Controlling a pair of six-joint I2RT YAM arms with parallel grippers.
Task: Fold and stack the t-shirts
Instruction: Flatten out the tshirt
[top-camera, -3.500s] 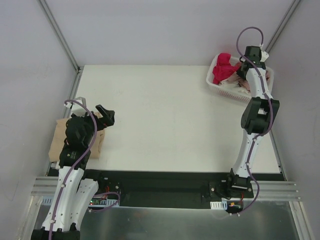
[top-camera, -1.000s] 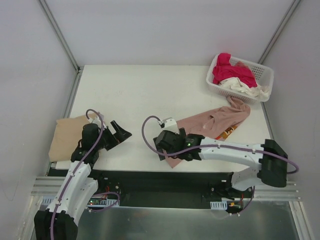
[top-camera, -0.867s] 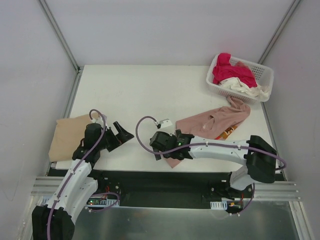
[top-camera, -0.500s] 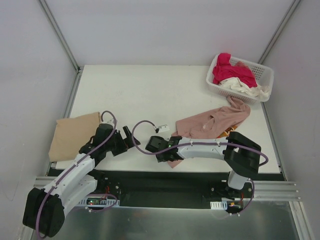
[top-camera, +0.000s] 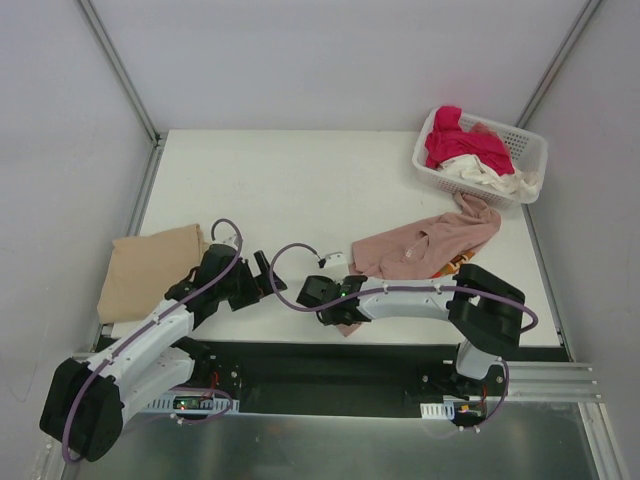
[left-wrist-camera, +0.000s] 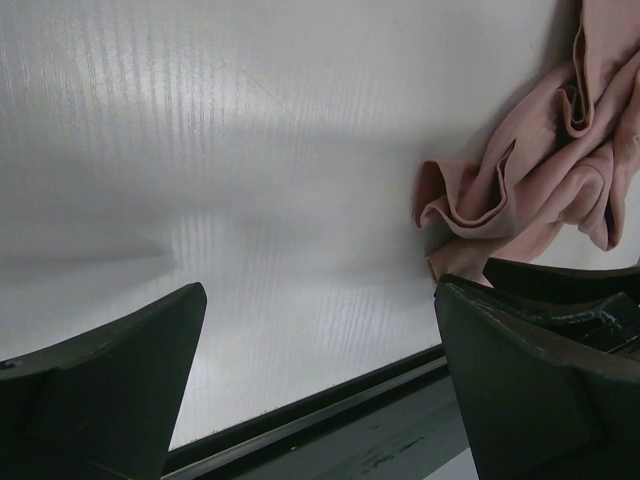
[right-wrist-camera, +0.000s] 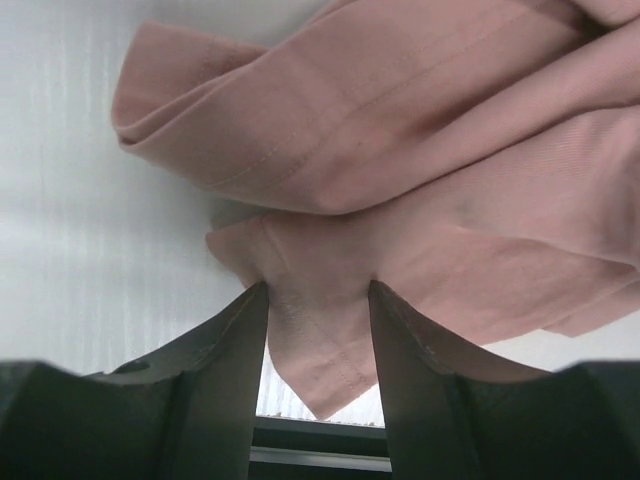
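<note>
My right gripper is reaching across to the pink t-shirt's near corner (top-camera: 348, 328). So next my left gripper grabs this end while my right gripper grabs the basket end (top-camera: 480, 213).
The dusty pink t-shirt (top-camera: 430, 245) lies crumpled in a long strip from the basket toward the table's near edge. My right gripper (top-camera: 333, 312) is at its near corner, fingers a little apart with that corner (right-wrist-camera: 320, 330) lying flat between them (right-wrist-camera: 318, 300). My left gripper (top-camera: 262, 268) is wide open and empty (left-wrist-camera: 320, 390), just left of the pink shirt (left-wrist-camera: 520, 190), not touching it. The tan t-shirt (top-camera: 145, 270) lies flat at the table's left edge. The magenta-red shirt (top-camera: 455, 140) and the cream shirt (top-camera: 480, 175) are in the basket.
The white latticed basket (top-camera: 428, 170) stands at the table's far right corner. The table's near edge (left-wrist-camera: 300, 420) runs just below both grippers and also shows in the right wrist view (right-wrist-camera: 320, 430). Grey walls enclose the table.
The right gripper pulled the pink shirt out of the basket to the near edge. In the last second the left gripper moved right toward the shirt; the right gripper shifted slightly left.
</note>
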